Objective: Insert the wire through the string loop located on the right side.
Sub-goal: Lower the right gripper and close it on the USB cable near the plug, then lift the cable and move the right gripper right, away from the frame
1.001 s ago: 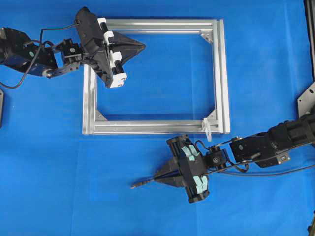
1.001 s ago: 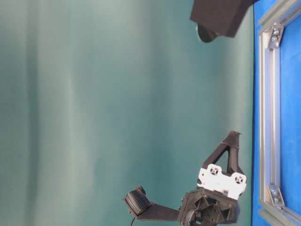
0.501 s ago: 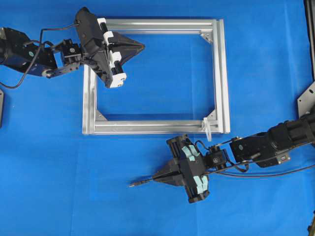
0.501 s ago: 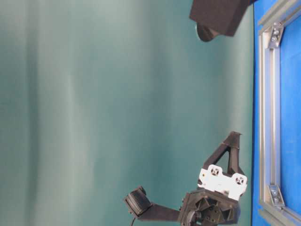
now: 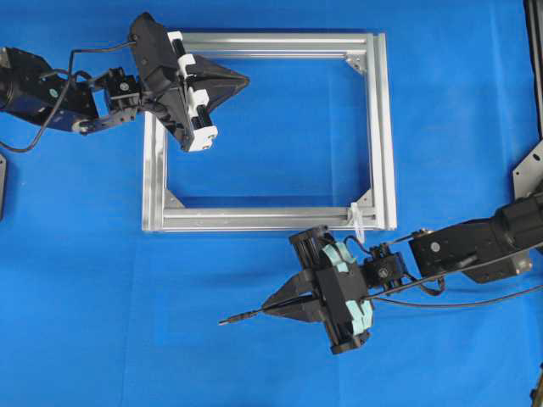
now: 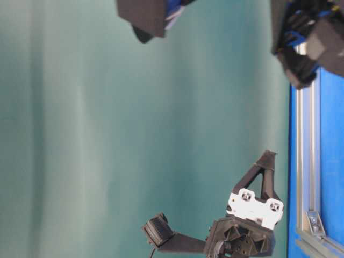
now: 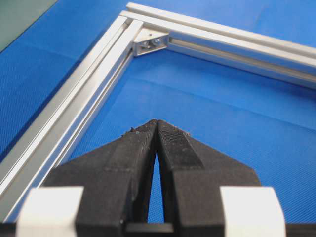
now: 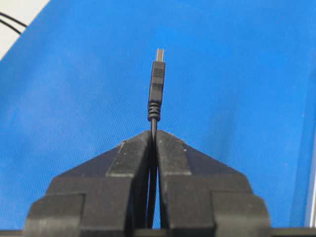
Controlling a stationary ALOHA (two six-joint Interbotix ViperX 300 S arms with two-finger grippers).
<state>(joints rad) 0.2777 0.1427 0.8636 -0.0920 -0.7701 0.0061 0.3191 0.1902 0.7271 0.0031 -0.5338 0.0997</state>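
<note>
The wire's plug tip (image 5: 226, 321) pokes past the string loop over the blue mat, so next my right gripper pulls back until the plug tip points at that loop.
My right gripper (image 5: 270, 305) is shut on the wire (image 5: 242, 316), whose plug tip sticks out to the left beyond the fingertips, over the blue mat in front of the frame. In the right wrist view the wire (image 8: 156, 84) runs straight out from the closed right gripper (image 8: 154, 134). The string loop (image 5: 359, 222) is a small white band on the silver frame (image 5: 254, 219) at its near right corner, just above and right of the right gripper's body. My left gripper (image 5: 244, 81) is shut and holds nothing, hovering inside the frame's far left corner. Its closed tips (image 7: 156, 123) show in the left wrist view.
The silver frame (image 7: 74, 103) lies flat on the blue mat, with corner brackets (image 7: 150, 43) inside. The right arm's thicker cables (image 5: 458, 298) trail toward the right edge. In the table-level view the right arm hangs over the frame's bar (image 6: 307, 161).
The right gripper has risen and shifted slightly, carrying the wire tip a little further left. The left gripper has not moved.
</note>
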